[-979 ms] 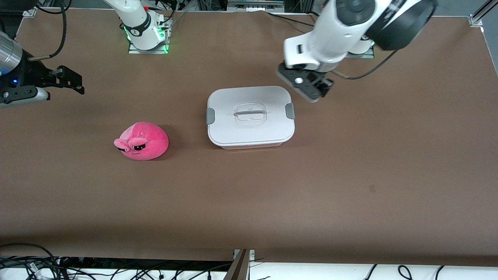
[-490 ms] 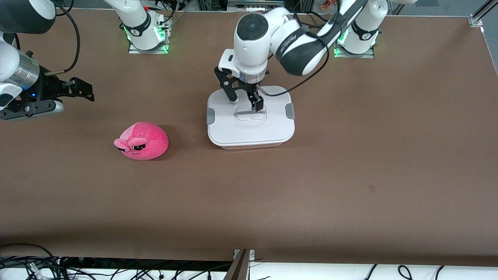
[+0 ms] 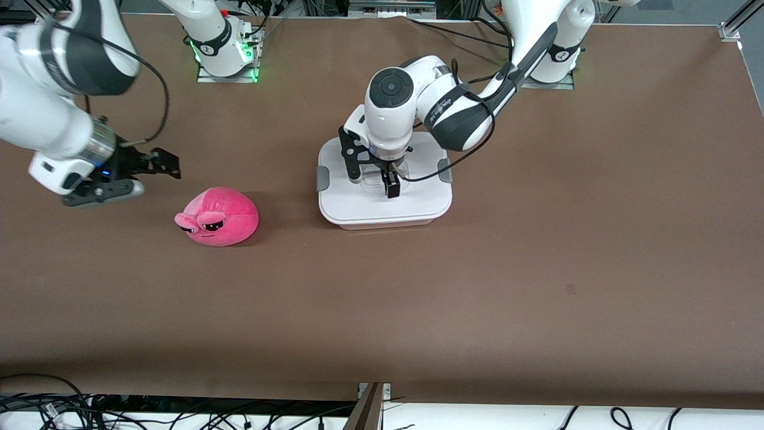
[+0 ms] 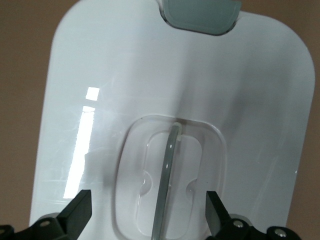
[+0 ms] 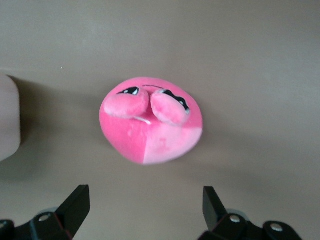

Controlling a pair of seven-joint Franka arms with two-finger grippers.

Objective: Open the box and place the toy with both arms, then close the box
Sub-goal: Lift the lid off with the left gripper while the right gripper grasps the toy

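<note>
I expect the plush toy (image 3: 227,214) to pinch into a narrow fold and keep its round body when I lift, because fuzzy bumps (image 3: 210,218) stick out from the toy's face.
The box (image 3: 418,203) stands closed mid-table, its white lid (image 4: 100,75) held by grey side clips (image 3: 323,178). My left gripper (image 3: 373,177) is open just above the lid, its fingers either side of the recessed centre handle (image 4: 167,185) and apart from it; it also shows in the left wrist view (image 4: 147,212). The hot-pink plush toy (image 3: 218,216) lies on the table toward the right arm's end. My right gripper (image 3: 162,165) is open and empty above the table beside the toy. In the right wrist view, the toy (image 5: 150,122) lies ahead of the open gripper (image 5: 145,207).
The brown table (image 3: 477,298) carries only the box and the toy. A corner of the box (image 5: 7,120) shows in the right wrist view. Both arm bases stand along the edge farthest from the front camera. Cables (image 3: 59,406) hang below the nearest edge.
My left gripper swung in over the box and came down around the lid's centre handle. My right gripper came lower beside the toy. Box and toy have not moved.
</note>
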